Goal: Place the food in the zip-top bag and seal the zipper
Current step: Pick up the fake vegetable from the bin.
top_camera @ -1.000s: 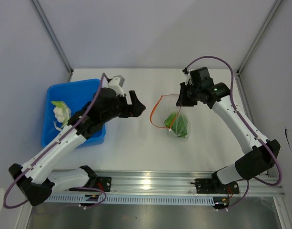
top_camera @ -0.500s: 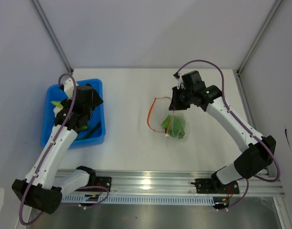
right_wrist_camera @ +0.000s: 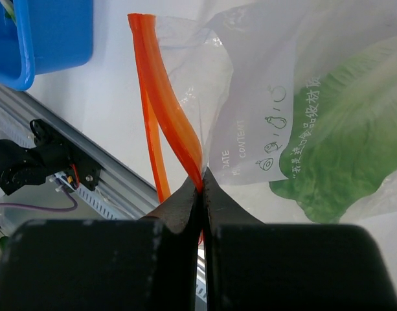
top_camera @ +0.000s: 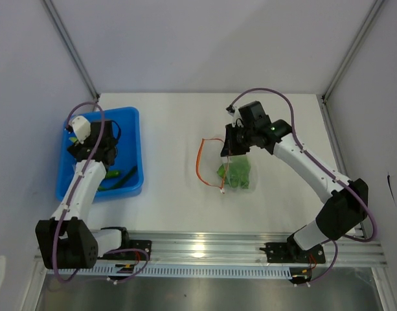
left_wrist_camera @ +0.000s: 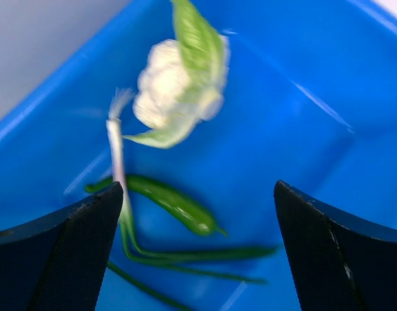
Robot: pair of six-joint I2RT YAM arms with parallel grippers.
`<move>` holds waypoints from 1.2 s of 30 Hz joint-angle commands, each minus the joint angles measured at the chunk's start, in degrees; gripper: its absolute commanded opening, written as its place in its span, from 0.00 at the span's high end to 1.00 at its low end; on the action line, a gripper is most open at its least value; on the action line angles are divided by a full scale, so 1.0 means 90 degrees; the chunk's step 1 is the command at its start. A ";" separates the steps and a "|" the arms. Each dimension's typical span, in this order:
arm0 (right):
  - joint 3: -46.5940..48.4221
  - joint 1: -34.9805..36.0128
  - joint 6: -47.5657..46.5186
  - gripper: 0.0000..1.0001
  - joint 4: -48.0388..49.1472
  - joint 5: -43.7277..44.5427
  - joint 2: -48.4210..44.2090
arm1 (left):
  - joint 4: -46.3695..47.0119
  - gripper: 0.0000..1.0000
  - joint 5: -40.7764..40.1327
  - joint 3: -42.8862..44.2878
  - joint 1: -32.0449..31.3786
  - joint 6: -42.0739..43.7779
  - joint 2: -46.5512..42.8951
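I expect the green leaf (left_wrist_camera: 202,59) to come along still attached when I lift the cauliflower piece, because the leaf wraps around the cauliflower piece's white head (left_wrist_camera: 162,83).
The clear zip-top bag (top_camera: 236,173) lies mid-table with green leafy food (right_wrist_camera: 344,149) inside. Its orange-red zipper (top_camera: 199,162) curves open to the left and also shows in the right wrist view (right_wrist_camera: 167,123). My right gripper (top_camera: 229,148) is shut on the zipper strip at the bag's mouth (right_wrist_camera: 201,184). My left gripper (top_camera: 93,155) hangs open and empty over the blue bin (top_camera: 130,129). In the left wrist view, between its fingers (left_wrist_camera: 68,253), lie a white-and-green cauliflower piece (left_wrist_camera: 175,97), a green chilli (left_wrist_camera: 172,202) and thin green stalks (left_wrist_camera: 192,256).
The blue bin (right_wrist_camera: 49,35) stands at the table's left side. An aluminium rail (top_camera: 204,249) runs along the near edge. Grey walls and slanted frame posts (top_camera: 72,48) close in the back and sides.
My left arm has swung from mid-table back left over the blue bin, gripper open. My right gripper has pulled the bag's mouth a little left and toward the near edge.
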 commanded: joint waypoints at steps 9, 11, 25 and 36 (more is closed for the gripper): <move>-0.0355 0.0181 0.0191 1.00 0.0497 -0.0268 -0.0230 | 0.2631 0.03 0.1276 -0.0593 0.1504 0.2403 0.0477; -0.0394 0.0181 0.0220 1.00 0.0537 -0.0307 -0.0240 | 0.2808 0.03 0.1491 -0.0526 0.1602 0.2611 0.0614; -0.0521 0.0152 0.0113 1.00 0.0674 -0.0307 -0.0289 | 0.3072 0.04 0.2400 -0.0350 0.2188 0.3354 0.1512; -0.0707 -0.0004 0.0084 1.00 0.0713 -0.0385 -0.0445 | 0.3413 0.07 0.2380 -0.0486 0.2275 0.3725 0.2030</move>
